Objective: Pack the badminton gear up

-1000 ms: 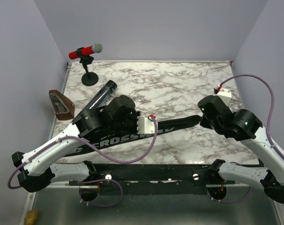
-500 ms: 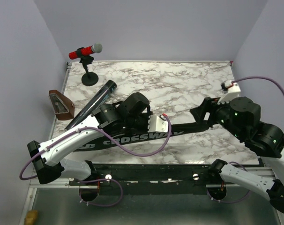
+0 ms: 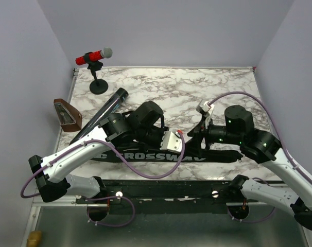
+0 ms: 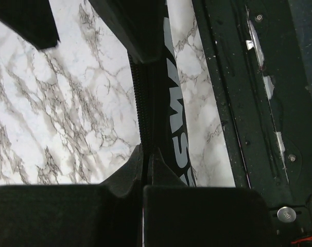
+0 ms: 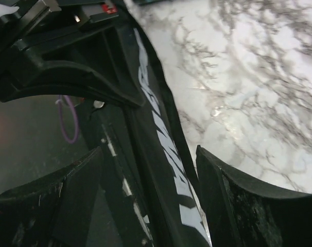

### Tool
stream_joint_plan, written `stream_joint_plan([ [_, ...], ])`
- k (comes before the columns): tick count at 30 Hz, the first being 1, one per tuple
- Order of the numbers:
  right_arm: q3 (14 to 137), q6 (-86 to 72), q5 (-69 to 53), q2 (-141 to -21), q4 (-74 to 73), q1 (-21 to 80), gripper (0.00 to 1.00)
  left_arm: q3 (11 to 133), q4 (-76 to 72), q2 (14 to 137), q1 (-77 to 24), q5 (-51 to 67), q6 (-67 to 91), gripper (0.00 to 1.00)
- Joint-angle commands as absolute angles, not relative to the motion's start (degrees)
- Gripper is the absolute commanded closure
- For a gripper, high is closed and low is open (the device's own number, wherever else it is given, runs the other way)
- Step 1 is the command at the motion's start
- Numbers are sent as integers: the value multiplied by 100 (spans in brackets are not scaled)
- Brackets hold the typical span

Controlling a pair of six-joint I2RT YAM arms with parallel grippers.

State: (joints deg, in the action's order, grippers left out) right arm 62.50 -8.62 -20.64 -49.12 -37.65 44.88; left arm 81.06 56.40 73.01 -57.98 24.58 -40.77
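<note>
The bag's zipper edge (image 4: 140, 100) is held in my closed left gripper, so next my right gripper takes the bag and puts it down flat before my left gripper takes the tube (image 3: 103, 113).
The black racket-shaped bag (image 3: 223, 154) lettered "CROSSWAY" lies along the table's near edge. My left gripper (image 3: 170, 148) is over its middle. In the left wrist view the left gripper (image 4: 144, 154) is shut on the bag's zipper edge (image 4: 138, 103), beside the lettering (image 4: 177, 139). My right gripper (image 3: 198, 138) is just right of it. In the right wrist view the right gripper (image 5: 151, 170) is open, with its fingers (image 5: 79, 190) on either side of the bag (image 5: 161, 149). The black tube (image 3: 107, 109) lies at the left. No shuttlecocks or rackets are in view.
A red microphone on a black stand (image 3: 94, 57) is at the back left corner. A brown wedge (image 3: 67, 116) sits on the table's left edge. The black mounting rail (image 3: 171, 189) runs just below the bag. Marble table (image 3: 187, 92) lies beyond the arms.
The bag has swung parallel to the near edge. My right gripper has let go of its narrow end and moved left, open, next to the left gripper. The left arm shifted right.
</note>
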Motion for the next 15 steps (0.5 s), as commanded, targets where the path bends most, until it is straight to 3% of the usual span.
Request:
stream_joint_plan([
  [1, 6214, -545, -3567, -5413, -3568, 4483, 20, 8305, 5660, 7119, -5801, 2892, -4289, 100],
  [11, 5590, -615, -3955, -5528, -3384, 4491, 21, 8455, 5871, 7136, -5801, 2909, -4570, 100],
  [13, 5546, -668, -3955, -5624, -3349, 4500, 27, 8551, 5888, 7207, -5801, 2935, -4535, 100],
  [15, 5589, -746, -3938, -5817, -3375, 4500, 40, 8735, 5959, 7312, -5801, 2953, -4526, 100],
])
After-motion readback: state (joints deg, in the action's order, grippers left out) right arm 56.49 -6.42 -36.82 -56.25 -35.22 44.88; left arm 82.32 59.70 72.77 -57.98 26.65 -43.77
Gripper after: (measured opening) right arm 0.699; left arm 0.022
